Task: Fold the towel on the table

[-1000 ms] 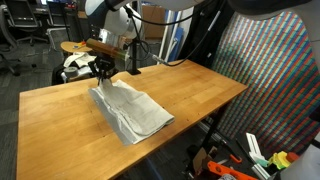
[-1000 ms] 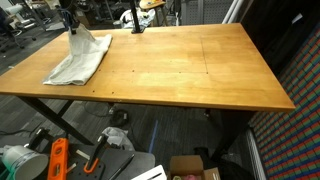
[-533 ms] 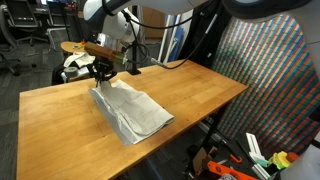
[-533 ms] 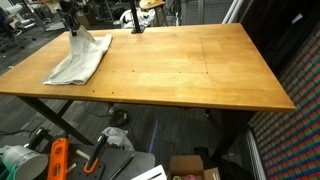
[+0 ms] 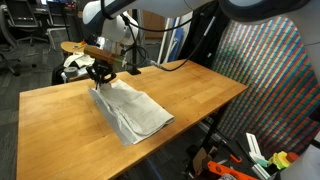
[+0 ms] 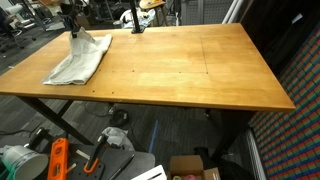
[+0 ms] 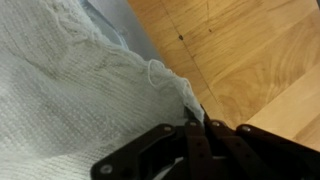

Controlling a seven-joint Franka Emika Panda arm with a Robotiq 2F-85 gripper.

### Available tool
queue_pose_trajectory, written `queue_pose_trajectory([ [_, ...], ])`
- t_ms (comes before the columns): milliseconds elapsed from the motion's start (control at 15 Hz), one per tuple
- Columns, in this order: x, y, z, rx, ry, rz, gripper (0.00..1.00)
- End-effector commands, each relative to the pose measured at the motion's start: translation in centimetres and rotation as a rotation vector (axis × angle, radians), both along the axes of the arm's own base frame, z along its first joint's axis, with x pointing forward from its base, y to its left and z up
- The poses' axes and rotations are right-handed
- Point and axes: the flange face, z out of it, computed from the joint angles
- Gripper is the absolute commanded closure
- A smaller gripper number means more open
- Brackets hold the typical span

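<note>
I should put the held corner down, because my gripper has only one corner of the towel. The towel's other far corner lies apart, so I should pick up that far corner next.
A light grey towel lies crumpled near one corner of the wooden table. In both exterior views one corner is pulled up off the top. My gripper is shut on that raised corner, just above the table's far edge. From the opposite side the towel hangs from the gripper and spreads down onto the table. In the wrist view the knitted towel fills the left, and its edge runs into the closed gripper.
A round wooden stool with a white-and-dark fabric bundle stands just behind the table by the gripper. A colourful panel rises at one side. Tools and boxes lie beside the table.
The arm has shifted very slightly. The towel corner stays pinched and the cloth keeps nearly the same shape.
</note>
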Motion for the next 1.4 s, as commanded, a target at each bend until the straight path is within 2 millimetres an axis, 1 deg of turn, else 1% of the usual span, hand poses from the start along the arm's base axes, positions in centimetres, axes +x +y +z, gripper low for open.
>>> queue_pose_trajectory([
  [0,0.5,0.8,0.0,0.013,-0.020,0.001,0.98],
  [267,0.4,1.2,-0.5,0.016,-0.015,0.005,0.98],
  [333,0.4,1.3,-0.5,0.015,-0.015,0.006,0.96],
  [400,0.4,1.3,-0.6,0.014,-0.014,0.007,0.90],
  [467,0.4,1.4,-0.7,0.015,-0.013,0.008,0.71],
  [533,0.4,1.5,-0.7,0.014,-0.013,0.009,0.68],
  [600,0.4,1.6,-0.8,0.014,-0.014,0.010,0.60],
  [667,0.3,1.7,-0.8,0.013,-0.016,0.014,0.85],
  [867,0.4,2.3,-0.7,0.014,-0.035,0.018,1.00],
  [1000,0.5,2.6,-0.7,0.013,-0.040,0.018,1.00],
  [1067,0.5,2.7,-0.6,0.013,-0.042,0.017,0.74],
  [1133,0.4,2.8,-0.5,0.012,-0.049,0.019,0.74],
  [1200,0.4,2.9,-0.3,0.012,-0.058,0.022,0.68],
  [1333,0.4,2.8,0.1,-0.009,-0.084,0.021,0.53],
])
